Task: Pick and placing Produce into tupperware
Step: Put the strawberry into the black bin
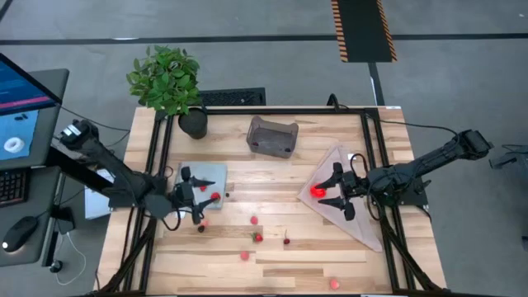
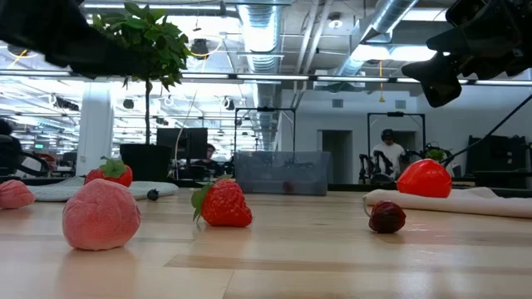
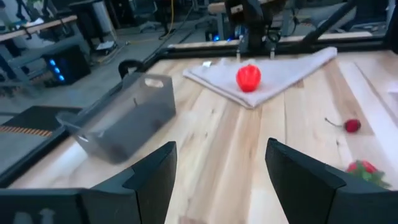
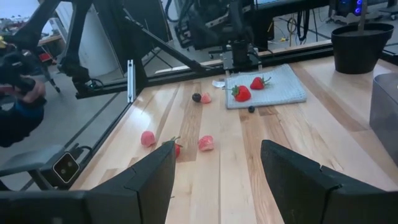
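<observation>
The strawberry at the mat's edge (image 1: 215,196) lies clear of the other strawberry. So my left gripper should go on moving down until its fingers are on both sides of that strawberry, before it closes.
The translucent grey tupperware (image 1: 272,136) stands on the table at the far middle; it also shows in the left wrist view (image 3: 118,121). A large bright red round piece (image 1: 317,191) lies on a pale cloth (image 1: 351,210) at the right. Small red, pink and dark pieces (image 1: 254,220) lie scattered on the wood, and strawberries (image 4: 241,93) lie on the blue-grey mat (image 1: 206,175). My left gripper (image 1: 194,202) is open and empty at the mat's near edge. My right gripper (image 1: 338,191) is open and empty, raised just right of the red round piece (image 2: 425,178).
A leafy plant (image 1: 169,78) in a black pot (image 1: 194,124) stands at the far left corner. Black frame rails (image 1: 375,157) run along the table's sides. More pieces lie near the front edge (image 1: 334,283). Bare wood lies between the tub and the scattered pieces.
</observation>
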Controlling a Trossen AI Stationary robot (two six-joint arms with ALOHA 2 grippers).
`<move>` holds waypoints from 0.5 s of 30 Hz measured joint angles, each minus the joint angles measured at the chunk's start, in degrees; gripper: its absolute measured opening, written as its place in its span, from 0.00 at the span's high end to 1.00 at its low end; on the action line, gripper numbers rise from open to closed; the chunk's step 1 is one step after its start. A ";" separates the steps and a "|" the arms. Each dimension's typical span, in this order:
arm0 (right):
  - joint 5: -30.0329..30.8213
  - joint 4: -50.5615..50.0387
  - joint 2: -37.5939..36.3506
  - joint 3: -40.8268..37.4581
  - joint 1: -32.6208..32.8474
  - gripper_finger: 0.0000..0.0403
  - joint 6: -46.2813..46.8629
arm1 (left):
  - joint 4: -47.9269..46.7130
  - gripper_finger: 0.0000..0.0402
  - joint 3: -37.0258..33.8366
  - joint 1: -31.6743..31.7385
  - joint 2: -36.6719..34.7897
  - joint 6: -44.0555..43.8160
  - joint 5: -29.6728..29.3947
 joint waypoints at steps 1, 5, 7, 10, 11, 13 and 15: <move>0.00 0.00 0.00 0.00 0.00 0.35 0.00 | -0.24 0.41 -0.02 -0.81 1.35 -0.80 -0.16; 0.00 0.02 0.00 0.00 0.00 0.35 -0.02 | -0.30 0.41 -0.07 -2.54 6.95 -4.77 -0.85; 0.00 0.00 0.00 0.00 0.00 0.35 -0.02 | -1.18 0.41 -0.07 -2.95 9.84 -7.83 -1.05; 0.01 0.02 0.00 -0.02 0.00 0.35 -0.03 | -1.46 0.41 -0.07 -3.84 13.54 -12.69 -1.76; 0.00 0.02 0.00 -0.02 0.00 0.35 -0.04 | -1.45 0.41 -0.07 -4.19 14.47 -13.80 -2.01; 0.02 0.00 0.00 -0.02 0.00 0.35 -0.04 | -1.61 0.41 -0.07 -4.88 16.03 -16.43 -2.25; 0.02 0.00 0.00 -0.02 0.00 0.35 -0.04 | -3.45 0.41 -0.07 -5.62 17.59 -19.87 -2.24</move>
